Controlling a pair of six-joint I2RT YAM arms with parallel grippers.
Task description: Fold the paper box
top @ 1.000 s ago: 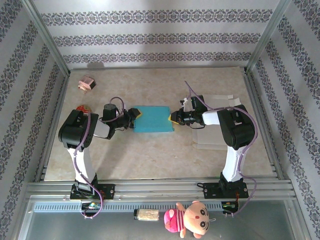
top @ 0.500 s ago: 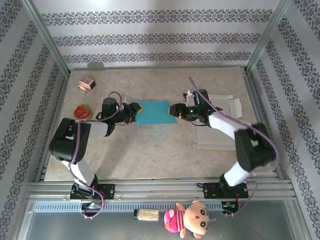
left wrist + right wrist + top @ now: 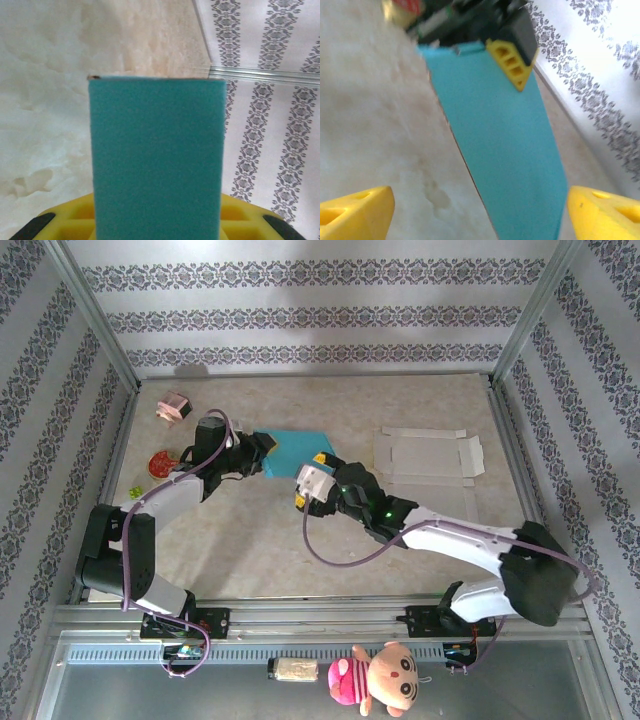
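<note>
Next, I take the box's loose end (image 3: 306, 462) with my right gripper and lower it before my left gripper grips again, because my left gripper is clamping one end of the raised paper box (image 3: 269, 466).
The paper box (image 3: 297, 448) is teal with folded sides, held up off the beige table at the back centre-left. My left gripper (image 3: 262, 454) is shut on its left edge. In the left wrist view the teal sheet (image 3: 156, 155) rises from between the yellow fingers (image 3: 65, 222), which show on either side of its base. My right gripper (image 3: 311, 484) hangs just near and right of the box, open and apart from it. Its wrist view shows the teal box (image 3: 500, 145) ahead between wide-spread yellow fingertips (image 3: 355, 210), gripper (image 3: 480, 220) empty, with the left gripper's yellow finger (image 3: 512, 62) clamped on the far end.
A flattened white carton (image 3: 428, 455) lies at the back right. A small pink object (image 3: 174, 407), a red disc (image 3: 160, 462) and a tiny green piece (image 3: 135, 490) sit along the left side. Patterned walls and metal rails enclose the table (image 3: 300, 550).
My right gripper has let go of the box's right edge, opened wide and swung toward the near left. The left arm has moved the box to the back and a little left.
</note>
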